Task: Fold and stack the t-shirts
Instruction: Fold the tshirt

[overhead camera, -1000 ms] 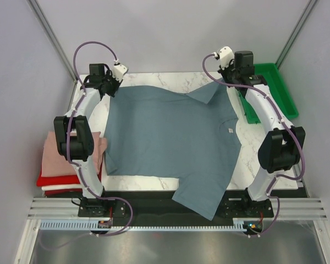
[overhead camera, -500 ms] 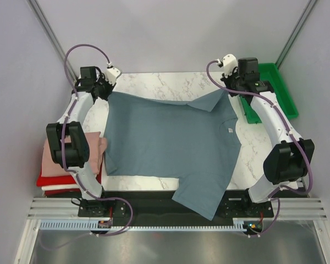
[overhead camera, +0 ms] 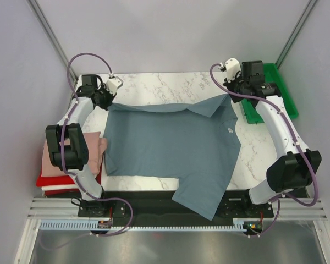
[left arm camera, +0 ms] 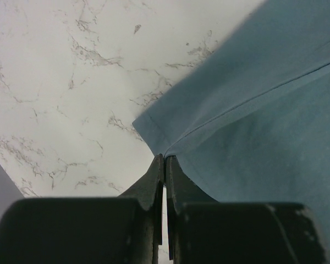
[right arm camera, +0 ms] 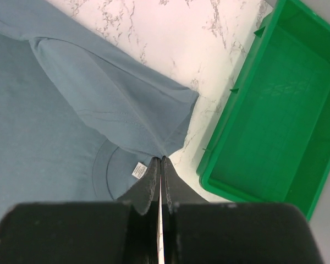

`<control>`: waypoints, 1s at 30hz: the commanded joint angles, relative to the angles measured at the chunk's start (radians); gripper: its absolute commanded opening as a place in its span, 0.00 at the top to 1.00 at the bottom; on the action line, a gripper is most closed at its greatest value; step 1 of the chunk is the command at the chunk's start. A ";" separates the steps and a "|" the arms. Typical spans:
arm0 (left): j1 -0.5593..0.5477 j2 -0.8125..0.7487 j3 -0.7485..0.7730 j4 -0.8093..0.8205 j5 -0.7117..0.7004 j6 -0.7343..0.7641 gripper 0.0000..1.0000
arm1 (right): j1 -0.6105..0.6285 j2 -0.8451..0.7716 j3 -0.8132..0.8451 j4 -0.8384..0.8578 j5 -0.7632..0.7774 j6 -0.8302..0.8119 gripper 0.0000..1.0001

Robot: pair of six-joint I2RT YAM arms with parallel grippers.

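The t-shirt's body is flat beneath the sleeve [overhead camera: 210, 106], so the robot's right gripper should next go toward the t-shirt's near edge and let go once the sleeve lies across the body [overhead camera: 219, 142].
The slate blue-grey t-shirt [overhead camera: 170, 146] lies spread on the marble table, one sleeve hanging over the near edge. My left gripper [overhead camera: 106, 100] is shut on its far left corner, seen in the left wrist view [left arm camera: 165, 158]. My right gripper [overhead camera: 232, 94] is shut on the far right sleeve, folded inward, seen in the right wrist view [right arm camera: 160, 159]. The far edge is pulled taut between the two grippers. Folded dusty-pink [overhead camera: 93, 148], red [overhead camera: 55, 180] and white [overhead camera: 58, 190] shirts are stacked at the left edge, partly hidden by the left arm.
A green plastic tray [overhead camera: 275, 91] stands at the far right, close beside the right gripper; it also shows in the right wrist view [right arm camera: 275, 110]. Bare marble table [overhead camera: 165, 82] shows beyond the shirt. Grey walls enclose the table.
Both grippers have moved outward and toward the near side with the shirt's far corners. The far edge has folded over and now runs straighter.
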 commanded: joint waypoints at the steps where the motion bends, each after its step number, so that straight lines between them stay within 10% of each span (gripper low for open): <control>1: 0.006 -0.062 -0.016 0.002 0.029 0.044 0.98 | -0.001 -0.075 0.005 -0.066 -0.034 0.033 1.00; 28: 0.066 -0.088 -0.172 -0.027 -0.028 0.024 0.96 | 0.002 -0.299 -0.459 -0.346 -0.275 0.007 1.00; 30: 0.067 -0.088 -0.169 -0.047 -0.026 0.029 0.78 | 0.002 -0.280 -0.442 -0.366 -0.263 -0.023 0.78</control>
